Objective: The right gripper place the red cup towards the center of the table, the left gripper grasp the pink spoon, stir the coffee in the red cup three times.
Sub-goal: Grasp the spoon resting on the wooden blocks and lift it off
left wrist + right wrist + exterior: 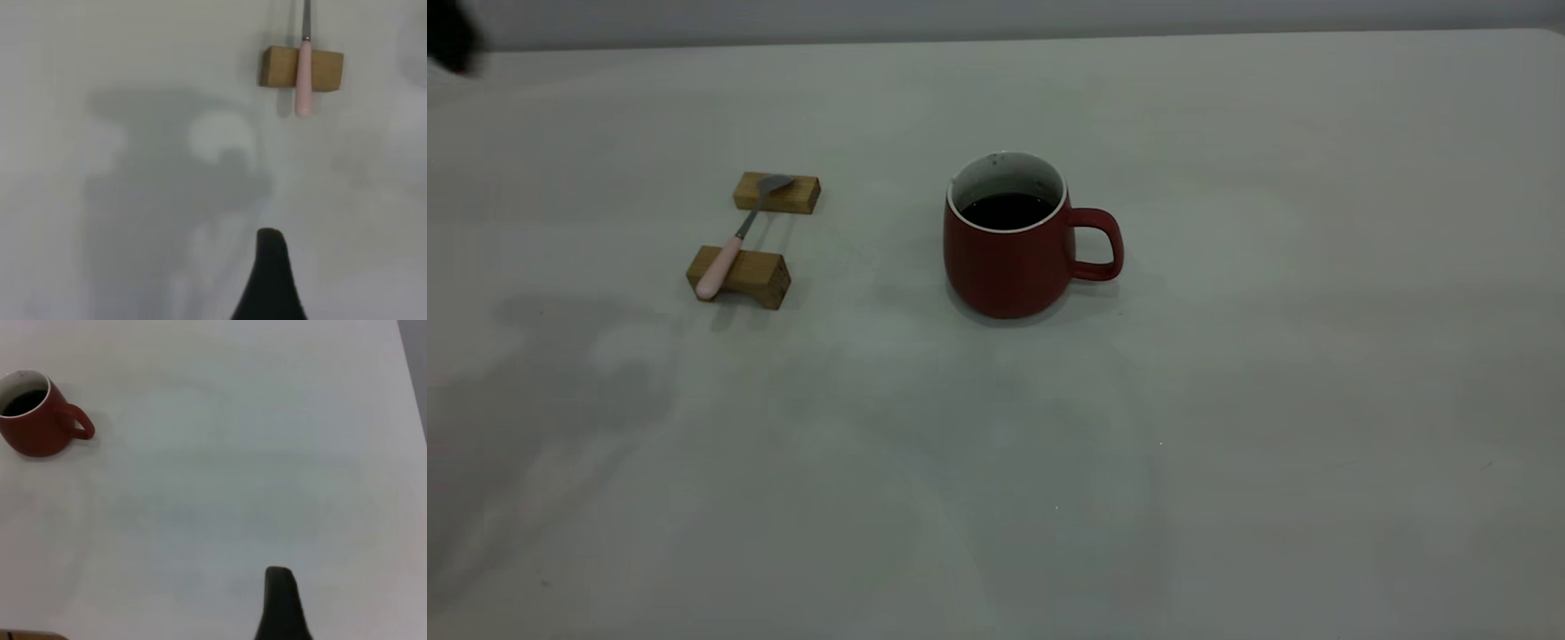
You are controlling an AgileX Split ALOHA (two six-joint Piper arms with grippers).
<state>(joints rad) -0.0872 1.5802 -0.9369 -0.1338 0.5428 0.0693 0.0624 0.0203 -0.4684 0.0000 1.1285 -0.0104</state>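
Note:
The pink handle (719, 268) is raised on the nearer block (759, 273) and lines up with my left gripper's fingers, so I should keep lowering toward it until the fingers are on both sides of it.
The red cup (1009, 258) stands upright near the middle of the table (1227, 400), handle toward the right, with dark coffee (1007, 211) inside. The pink spoon (734, 244) lies across two tan wooden blocks left of the cup, its pink handle on the nearer block. In the left wrist view the pink spoon (304, 80) rests on a block well beyond my left gripper (330, 267), which shows one dark finger (270, 273) with bare table on both sides. My right gripper (333, 600) hovers over bare table far from the red cup (37, 420); one finger (280, 600) shows.
The two wooden blocks (740, 276) (778, 193) hold the spoon off the table. A dark blurred shape (449, 36) sits at the far left corner. Soft arm shadows fall on the near left of the table (578, 373).

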